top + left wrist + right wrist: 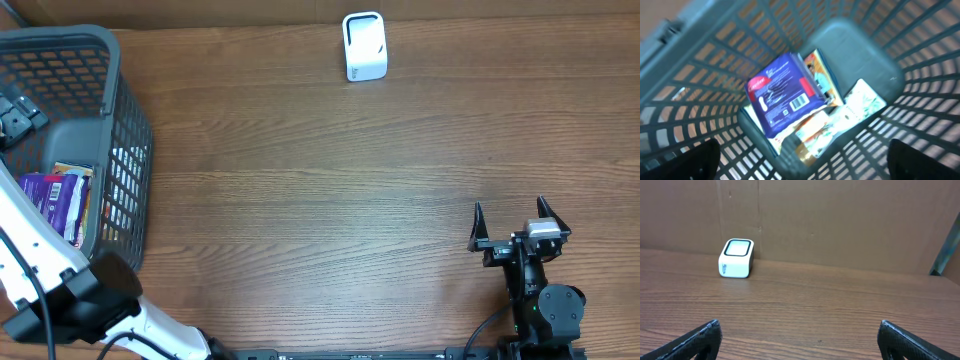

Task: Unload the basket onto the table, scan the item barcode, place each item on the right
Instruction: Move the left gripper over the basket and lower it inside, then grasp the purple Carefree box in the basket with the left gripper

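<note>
My open left gripper keeps going down into the basket because the purple packet [56, 203] lies uncovered below, until the fingers are on either side of its barcode end [804, 97], and then close.
Several packets lie in the grey basket [125, 150] at the table's left. The top one is a blue-purple packet [782, 92] with a white barcode [799, 103] facing up, also seen from overhead as the purple packet [45, 195]. My left gripper [807, 167] hangs open above the basket's inside. Its dark fingertips [695, 162] stand wide apart and hold nothing. The white scanner [364, 46] stands at the table's far edge, and shows in the right wrist view as the scanner [736, 258]. My right gripper [512, 222] rests open and empty at the near right.
Under the top packet lie an orange-and-white packet [815, 132] and a pale packet [865, 102]. The basket's lattice walls [920, 100] rise all round them. A brown cardboard wall [840, 220] backs the wooden table [330, 200].
</note>
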{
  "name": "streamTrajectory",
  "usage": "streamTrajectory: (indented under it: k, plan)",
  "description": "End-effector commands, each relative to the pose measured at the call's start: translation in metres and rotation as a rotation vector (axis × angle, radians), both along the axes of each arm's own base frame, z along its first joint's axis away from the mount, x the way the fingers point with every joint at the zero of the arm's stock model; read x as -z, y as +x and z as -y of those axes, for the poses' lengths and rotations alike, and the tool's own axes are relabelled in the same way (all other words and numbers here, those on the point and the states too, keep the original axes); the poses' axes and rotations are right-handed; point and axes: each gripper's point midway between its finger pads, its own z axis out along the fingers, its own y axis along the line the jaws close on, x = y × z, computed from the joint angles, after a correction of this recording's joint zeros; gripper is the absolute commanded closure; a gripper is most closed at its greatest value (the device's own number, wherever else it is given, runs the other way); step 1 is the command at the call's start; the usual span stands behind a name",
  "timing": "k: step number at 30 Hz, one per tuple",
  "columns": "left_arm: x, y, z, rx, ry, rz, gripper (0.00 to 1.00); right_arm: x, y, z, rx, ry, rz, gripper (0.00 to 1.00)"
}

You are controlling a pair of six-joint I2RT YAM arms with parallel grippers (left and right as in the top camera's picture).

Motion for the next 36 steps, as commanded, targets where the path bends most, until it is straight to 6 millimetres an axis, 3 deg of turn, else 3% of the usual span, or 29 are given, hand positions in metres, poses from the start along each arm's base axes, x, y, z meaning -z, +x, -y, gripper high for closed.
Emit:
streamTrajectory:
  k: [1,5,8,17,22,28,36]
  plan:
    - [0.002,-0.011,-0.011,-0.010,0.002,-0.026,0.00,0.002,0.000,0.000,0.001,-0.003,0.005,0.00]
    - [0.008,-0.012,-0.009,0.051,-0.057,-0.019,0.00,0.002,0.000,0.000,0.001,-0.003,0.005,0.00]
    - [0.025,-0.009,-0.004,0.115,-0.113,-0.038,0.00,0.001,0.000,0.000,0.001,-0.003,0.006,0.00]
    - [0.110,0.009,0.020,0.349,-0.250,-0.155,0.00,0.002,0.000,0.000,0.001,-0.003,0.005,0.00]
    - [0.145,0.000,0.015,0.366,-0.242,-0.239,0.00,0.001,0.000,0.000,0.001,-0.003,0.006,0.00]
    - [0.160,0.006,-0.009,0.335,-0.138,-0.254,0.00,0.002,0.000,0.000,0.001,-0.003,0.005,0.00]
    - [0.192,0.012,-0.015,0.414,-0.111,-0.275,0.00,0.001,0.000,0.000,0.001,-0.003,0.006,0.00]
